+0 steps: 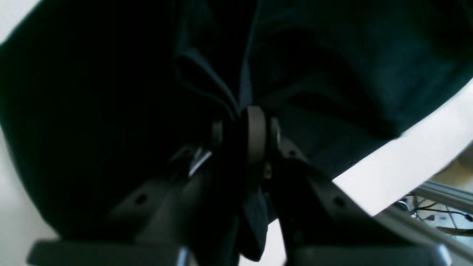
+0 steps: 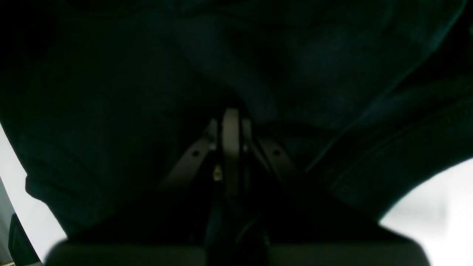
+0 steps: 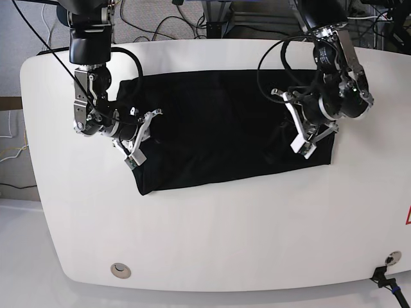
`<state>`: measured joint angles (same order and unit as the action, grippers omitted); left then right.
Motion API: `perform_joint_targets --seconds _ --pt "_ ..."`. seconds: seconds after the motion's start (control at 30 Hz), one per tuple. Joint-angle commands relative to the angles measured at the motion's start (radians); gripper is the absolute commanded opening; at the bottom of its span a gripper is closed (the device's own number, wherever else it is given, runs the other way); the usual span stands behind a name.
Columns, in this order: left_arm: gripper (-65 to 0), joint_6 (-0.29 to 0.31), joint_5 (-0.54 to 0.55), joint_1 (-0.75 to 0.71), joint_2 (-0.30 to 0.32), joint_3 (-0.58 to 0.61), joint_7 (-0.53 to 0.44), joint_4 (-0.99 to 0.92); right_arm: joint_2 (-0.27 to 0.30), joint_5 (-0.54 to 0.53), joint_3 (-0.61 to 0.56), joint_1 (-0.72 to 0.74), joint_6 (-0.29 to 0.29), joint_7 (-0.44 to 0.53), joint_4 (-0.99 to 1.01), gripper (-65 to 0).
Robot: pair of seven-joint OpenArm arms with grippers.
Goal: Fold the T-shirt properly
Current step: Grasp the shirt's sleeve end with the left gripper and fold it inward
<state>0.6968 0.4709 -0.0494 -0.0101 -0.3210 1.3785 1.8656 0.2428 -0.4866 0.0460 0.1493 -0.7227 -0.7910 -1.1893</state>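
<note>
The bunched fold (image 3: 280, 144) is hanging over the spread T-shirt. My left gripper keeps bringing it toward the T-shirt's middle (image 3: 234, 131) until it lies there, then lets go.
The T-shirt (image 3: 218, 128) lies spread as a black rectangle on the white table (image 3: 225, 237), showing only plain black cloth. My left gripper (image 3: 290, 128) is at the shirt's right side in the base view. Close up, my left gripper (image 1: 251, 127) is shut on a bunched fold of the T-shirt (image 1: 332, 74), with cloth hanging between its fingers. My right gripper (image 3: 142, 136) is at the shirt's left edge. In the right wrist view my right gripper (image 2: 231, 123) is shut on the T-shirt (image 2: 147, 81), which fills nearly the whole view.
Cables and frame parts run along the table's far edge (image 3: 192, 25). A round metal insert (image 3: 119, 270) sits near the front left edge. An aluminium rail (image 1: 443, 192) and wires lie beyond the table edge in the left wrist view.
</note>
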Motion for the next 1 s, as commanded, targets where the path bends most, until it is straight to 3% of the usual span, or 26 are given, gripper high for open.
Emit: perform_joint_targets --seconds 0.0,0.3,0.73,0.8,0.97 --pt "-64.3 0.001 0.016 0.050 -0.037 0.023 -0.015 0.015 0.003 0.121 -0.011 -0.020 0.025 -0.137 0.021 -65.0" --pt "-64.2 0.001 0.012 0.104 -0.106 0.030 -0.012 0.012 0.003 0.121 -0.011 -0.021 0.025 -0.137 0.021 -65.0" --pt "-63.8 0.001 0.016 0.101 -0.107 0.118 -0.012 0.012 0.000 0.121 -0.011 -0.021 0.025 -0.137 0.021 -65.0" --pt "-57.1 0.001 0.016 0.101 -0.109 0.127 -0.011 0.012 0.000 0.121 -0.011 -0.021 0.025 -0.137 0.021 -65.0" --pt "-22.0 0.001 0.016 0.099 -0.107 0.128 -0.011 0.012 0.002 0.121 -0.011 -0.021 0.025 -0.137 0.021 -65.0"
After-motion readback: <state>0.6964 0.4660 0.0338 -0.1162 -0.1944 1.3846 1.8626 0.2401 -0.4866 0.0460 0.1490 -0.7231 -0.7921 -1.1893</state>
